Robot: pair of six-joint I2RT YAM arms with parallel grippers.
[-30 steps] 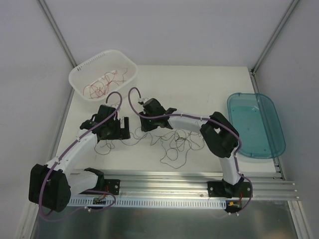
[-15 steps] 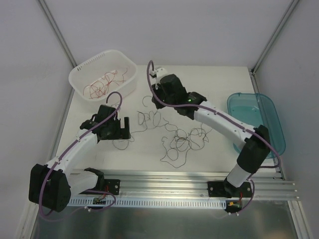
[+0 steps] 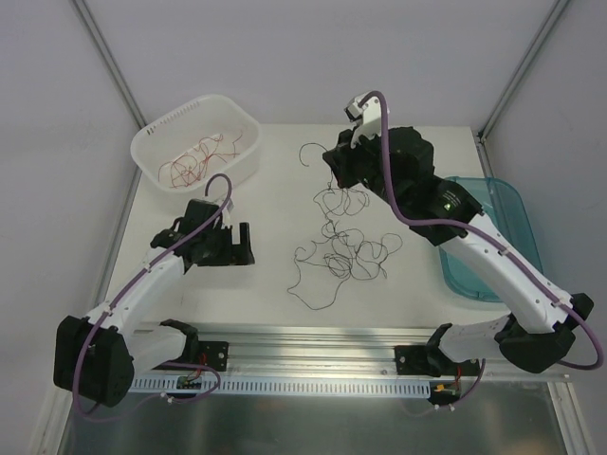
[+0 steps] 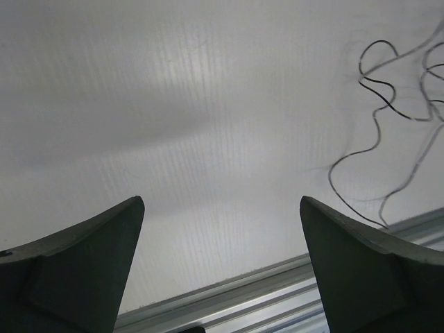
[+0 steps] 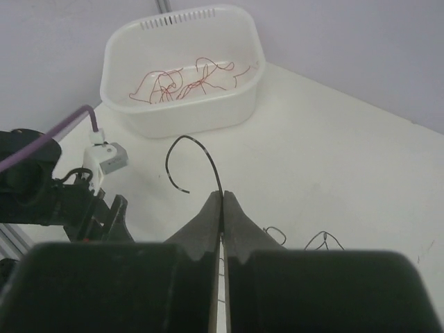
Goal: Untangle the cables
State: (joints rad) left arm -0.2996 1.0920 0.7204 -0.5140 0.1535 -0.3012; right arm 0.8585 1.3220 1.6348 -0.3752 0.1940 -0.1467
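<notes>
The cable in my right gripper runs into the loose tangle (image 3: pixel 331 216). My left gripper should pinch the tangle while my right gripper pulls toward the teal tray (image 3: pixel 505 213).
A tangle of thin black cables (image 3: pixel 346 251) lies on the white table in the middle of the top view. My right gripper (image 3: pixel 330 159) is raised above the table's far middle and shut on one black cable (image 5: pixel 191 139). That cable's free end curls up and left past the fingertips, and the rest trails down to the tangle. My left gripper (image 3: pixel 239 246) hovers low, left of the tangle, open, with nothing between its fingers (image 4: pixel 97 263). A few black strands (image 4: pixel 378 132) lie to its right. Red cables (image 3: pixel 194 161) sit in the white basket (image 3: pixel 152 133).
A teal tray (image 3: pixel 493 237) lies at the table's right edge, partly under my right arm. The white basket (image 5: pixel 187 118) stands at the back left. An aluminium rail (image 3: pixel 313 351) runs along the near edge.
My right gripper has shut on a black cable and risen toward the back right, drawing strands out of the tangle. The tangle has shifted right. The left arm has hardly moved.
</notes>
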